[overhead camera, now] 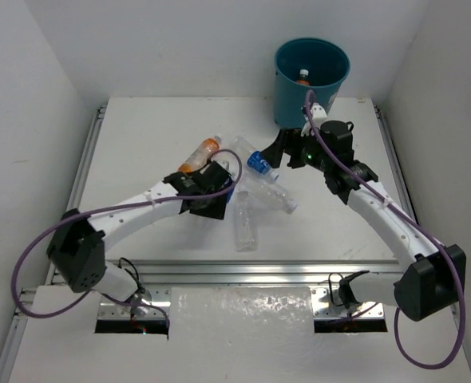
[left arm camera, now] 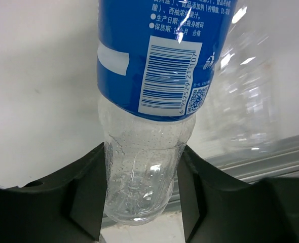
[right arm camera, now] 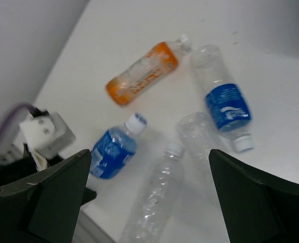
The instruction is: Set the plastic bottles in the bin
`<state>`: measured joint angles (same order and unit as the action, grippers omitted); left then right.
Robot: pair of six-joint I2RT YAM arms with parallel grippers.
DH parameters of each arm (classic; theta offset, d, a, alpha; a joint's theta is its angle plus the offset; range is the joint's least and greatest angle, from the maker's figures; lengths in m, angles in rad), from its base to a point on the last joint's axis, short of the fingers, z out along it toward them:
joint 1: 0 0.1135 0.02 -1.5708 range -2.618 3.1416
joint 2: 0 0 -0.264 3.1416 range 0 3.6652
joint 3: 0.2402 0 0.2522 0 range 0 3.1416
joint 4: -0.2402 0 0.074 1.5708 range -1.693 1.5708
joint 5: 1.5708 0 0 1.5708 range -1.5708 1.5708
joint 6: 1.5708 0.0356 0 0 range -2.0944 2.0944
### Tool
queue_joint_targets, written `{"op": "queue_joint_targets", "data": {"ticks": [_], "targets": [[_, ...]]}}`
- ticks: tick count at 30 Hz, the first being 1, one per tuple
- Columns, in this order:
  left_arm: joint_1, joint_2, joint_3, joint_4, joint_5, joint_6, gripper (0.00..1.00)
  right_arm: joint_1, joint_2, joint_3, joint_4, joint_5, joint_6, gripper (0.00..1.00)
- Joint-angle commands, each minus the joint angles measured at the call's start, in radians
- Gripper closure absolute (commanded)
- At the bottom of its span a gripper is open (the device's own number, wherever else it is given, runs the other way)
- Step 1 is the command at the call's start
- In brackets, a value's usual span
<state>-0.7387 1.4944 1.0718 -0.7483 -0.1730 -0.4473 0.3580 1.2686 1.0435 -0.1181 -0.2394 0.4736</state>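
The blue-labelled bottle's base (left arm camera: 139, 187) is in my left gripper, far from the teal bin, so my right gripper should take the bottle by its label (right arm camera: 113, 153) and carry it to the bin.
My left gripper (overhead camera: 219, 198) is shut on the clear base of a blue-labelled bottle (left arm camera: 142, 182); both fingers (left arm camera: 86, 202) press its sides. That bottle also shows in the right wrist view (right arm camera: 114, 152). My right gripper (overhead camera: 282, 153) is open and empty, above the bottles in front of the teal bin (overhead camera: 311, 80). An orange bottle (overhead camera: 302, 77) lies inside the bin. On the table lie another orange bottle (overhead camera: 199, 154), a second blue-labelled bottle (overhead camera: 253, 158) and two plain clear bottles (overhead camera: 277, 191) (overhead camera: 245, 222). No green bottle is in view.
White walls close in the table on the left, back and right. A metal rail (overhead camera: 243, 271) runs along the near edge, with crinkled clear plastic (overhead camera: 243, 307) in front of it. Purple cables loop off both arms.
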Motion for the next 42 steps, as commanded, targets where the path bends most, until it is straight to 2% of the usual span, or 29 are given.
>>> {"op": "queue_joint_targets", "data": {"ticks": [1, 4, 8, 11, 17, 21, 23, 25, 27, 28, 29, 30, 31, 32, 33, 34, 35, 36, 37, 38, 39, 41, 42], "targets": [[-0.004, -0.123, 0.114, -0.069, -0.12, -0.045, 1.0, 0.006, -0.009, -0.048, 0.192, -0.171, 0.14, 0.01], [-0.004, -0.196, 0.128, 0.008, -0.063, -0.013, 1.0, 0.004, 0.003, -0.103, 0.344, -0.279, 0.291, 0.01], [-0.004, -0.316, 0.051, 0.2, 0.134, 0.028, 1.0, 0.009, 0.029, -0.166, 0.523, -0.382, 0.495, 0.01], [-0.004, -0.381, 0.013, 0.312, 0.225, 0.018, 1.0, 0.025, 0.06, -0.169, 0.622, -0.432, 0.568, 0.01], [-0.004, -0.401, -0.021, 0.449, 0.395, -0.004, 1.0, 0.096, 0.101, -0.112, 0.587, -0.437, 0.534, 0.01], [-0.004, -0.358, -0.012, 0.452, 0.403, 0.001, 1.0, 0.134, 0.135, -0.071, 0.615, -0.521, 0.517, 0.06], [-0.004, -0.352, 0.007, 0.448, 0.374, 0.013, 1.0, 0.145, 0.144, -0.062, 0.632, -0.567, 0.519, 0.21], [-0.004, -0.338, 0.037, 0.422, 0.33, 0.028, 1.0, 0.145, 0.149, -0.062, 0.634, -0.583, 0.522, 0.27], [-0.004, -0.323, 0.06, 0.39, 0.291, 0.036, 1.0, 0.145, 0.147, -0.063, 0.63, -0.589, 0.516, 0.23], [-0.002, -0.318, 0.077, 0.382, 0.258, 0.039, 1.0, 0.145, 0.147, -0.066, 0.63, -0.6, 0.513, 0.16], [-0.002, -0.316, 0.082, 0.377, 0.244, 0.039, 1.0, 0.145, 0.146, -0.069, 0.632, -0.604, 0.511, 0.17], [-0.002, -0.31, 0.088, 0.371, 0.237, 0.041, 1.0, 0.145, 0.143, -0.076, 0.64, -0.609, 0.507, 0.23], [-0.002, -0.307, 0.099, 0.369, 0.24, 0.05, 1.0, 0.145, 0.141, -0.076, 0.641, -0.612, 0.501, 0.33], [-0.002, -0.3, 0.105, 0.365, 0.236, 0.051, 1.0, 0.145, 0.143, -0.074, 0.638, -0.609, 0.494, 0.63], [-0.002, -0.296, 0.109, 0.356, 0.234, 0.058, 0.97, 0.145, 0.144, -0.069, 0.632, -0.603, 0.488, 0.79], [-0.002, -0.293, 0.122, 0.349, 0.227, 0.068, 0.87, 0.145, 0.152, -0.063, 0.629, -0.598, 0.471, 0.9], [-0.002, -0.29, 0.128, 0.34, 0.21, 0.07, 0.55, 0.144, 0.158, -0.053, 0.624, -0.591, 0.462, 0.99], [-0.002, -0.287, 0.148, 0.307, 0.184, 0.065, 0.4, 0.133, 0.164, -0.024, 0.591, -0.578, 0.435, 1.0], [-0.002, -0.286, 0.158, 0.284, 0.084, 0.055, 0.27, 0.124, 0.175, -0.004, 0.572, -0.558, 0.421, 1.0], [-0.002, -0.284, 0.174, 0.253, 0.022, 0.044, 0.01, 0.11, 0.179, 0.013, 0.549, -0.51, 0.409, 1.0], [-0.001, -0.286, 0.206, 0.181, -0.111, 0.01, 0.01, 0.069, 0.186, 0.062, 0.497, -0.479, 0.389, 1.0], [0.004, -0.29, 0.235, 0.106, -0.228, -0.016, 0.01, 0.021, 0.202, 0.124, 0.44, -0.405, 0.366, 1.0], [0.007, -0.296, 0.249, 0.048, -0.281, -0.033, 0.0, -0.026, 0.213, 0.206, 0.373, -0.327, 0.321, 1.0]]}}
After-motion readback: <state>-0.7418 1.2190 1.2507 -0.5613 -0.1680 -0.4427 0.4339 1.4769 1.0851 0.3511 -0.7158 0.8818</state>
